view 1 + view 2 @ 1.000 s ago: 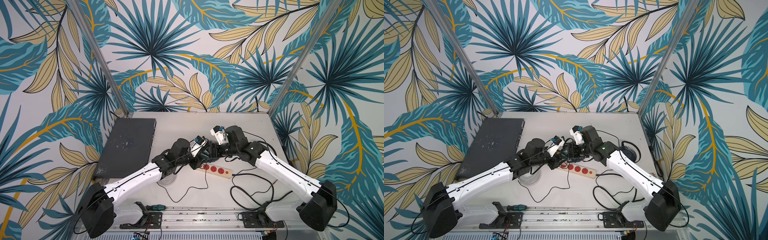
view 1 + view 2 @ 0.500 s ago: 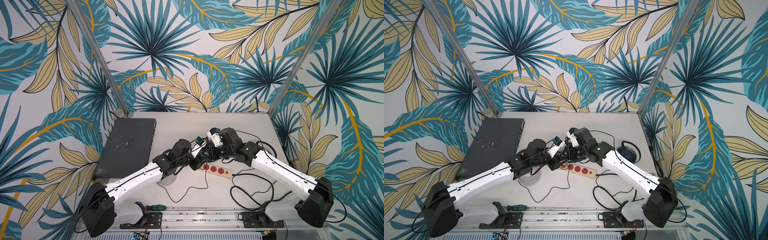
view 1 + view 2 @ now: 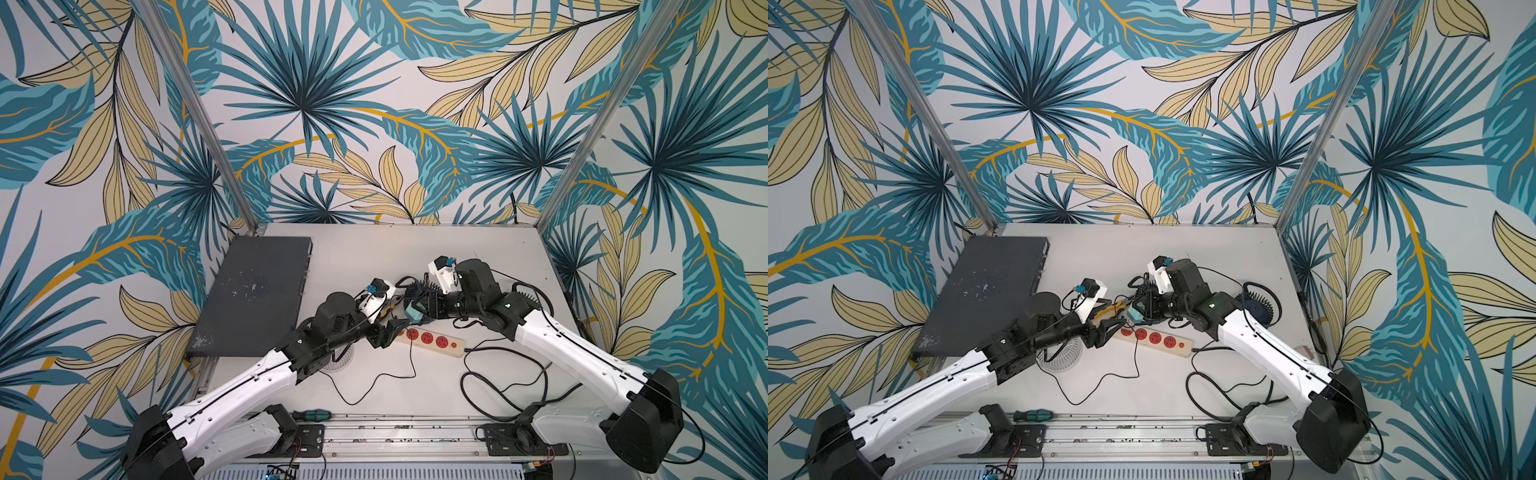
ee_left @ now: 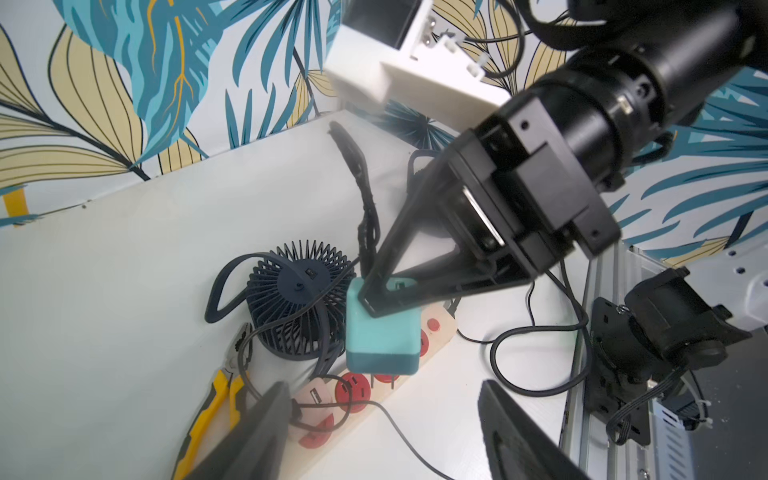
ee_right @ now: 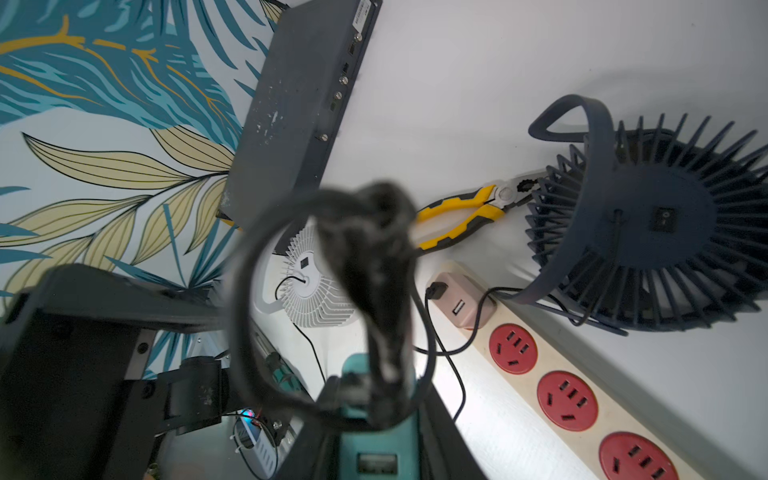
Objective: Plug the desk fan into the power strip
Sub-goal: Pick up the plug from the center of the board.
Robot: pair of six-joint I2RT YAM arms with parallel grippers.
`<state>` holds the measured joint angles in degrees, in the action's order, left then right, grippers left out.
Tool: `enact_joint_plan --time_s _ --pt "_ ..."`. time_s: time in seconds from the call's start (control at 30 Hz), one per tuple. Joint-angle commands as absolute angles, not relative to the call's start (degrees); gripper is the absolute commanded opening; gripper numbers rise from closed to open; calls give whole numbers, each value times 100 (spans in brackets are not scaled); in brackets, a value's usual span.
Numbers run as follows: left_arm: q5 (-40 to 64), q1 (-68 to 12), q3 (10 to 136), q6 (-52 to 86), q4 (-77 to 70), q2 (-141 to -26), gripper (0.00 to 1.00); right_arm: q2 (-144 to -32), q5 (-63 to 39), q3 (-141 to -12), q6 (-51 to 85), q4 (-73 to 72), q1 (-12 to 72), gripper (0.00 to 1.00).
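My right gripper's fingers sit at a slant across the teal plug adapter's top (image 4: 404,285), so my left gripper should hold its lower end (image 4: 383,357) while my right gripper grips it again straight.
The cream power strip (image 3: 432,341) (image 3: 1158,340) lies mid-table, its red sockets facing up. My right gripper (image 3: 415,312) (image 5: 374,436) is shut on a teal plug adapter (image 4: 382,336) (image 5: 376,449) with a thick dark cord looped off it. The adapter is held up in the air, well above the power strip (image 4: 436,332). The navy desk fan (image 4: 299,299) (image 5: 665,232) stands right behind the strip. At the strip's left end my left gripper (image 3: 390,328) (image 4: 382,424) is open, fingers (image 4: 257,432) spread and holding nothing.
A pink adapter (image 5: 461,299) fills the strip's end socket; its thin black cord runs to a white fan (image 3: 1059,357). Yellow pliers (image 5: 461,216) lie beside the navy fan. A dark flat box (image 3: 253,299) sits at the left. A screwdriver (image 3: 311,414) and loose cords (image 3: 498,386) lie in front.
My right gripper moved in beside the left one and shut on the teal adapter. The left gripper has opened and let go of it.
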<state>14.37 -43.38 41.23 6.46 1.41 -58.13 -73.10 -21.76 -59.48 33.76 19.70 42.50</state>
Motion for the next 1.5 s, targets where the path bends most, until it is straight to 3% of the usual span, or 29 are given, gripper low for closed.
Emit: enact_joint_plan --time_s 0.0,0.13,0.3,0.43,0.7,0.8,0.9,1.0,1.07,1.23,1.33,1.47 --pt "1643 -4341 3983 603 -111 -5771 74 -7088 -2994 -5755 3800 1273 4133 21" --pt "1492 -4353 3988 588 -148 -5855 81 -7040 -3407 -5665 4035 931 4106 21" --pt "1457 -4368 4122 591 -236 -6037 81 -7012 -3617 -5548 4238 662 4106 21" --pt "1511 -4400 4195 647 -388 -6191 74 -7005 -3583 -5486 4286 598 4106 21" --pt "1316 -4421 4190 934 -617 -6358 46 -7049 -3513 -5397 4115 759 4090 23" --pt "1290 -4442 4158 934 -628 -6335 29 -7022 -3495 -5309 4058 845 4033 28" --pt "1189 -4460 4113 767 -517 -6267 22 -6931 -3481 -5298 3987 957 3941 36" --pt "1150 -4463 4034 501 -347 -6158 20 -6811 -3472 -5330 3848 1173 3800 45" --pt "1188 -4463 3962 253 -214 -6077 20 -6704 -3481 -5359 3735 1371 3661 60" --pt "1430 -4461 3788 -224 -49 -5834 20 -6594 -3913 -5445 3396 1706 3337 78" --pt "1562 -4461 3758 -317 -33 -5765 20 -6753 -4213 -5618 3174 1931 3266 83" --pt "1590 -4477 3822 -439 93 -5816 21 -7172 -4861 -6001 2909 2196 3286 82"
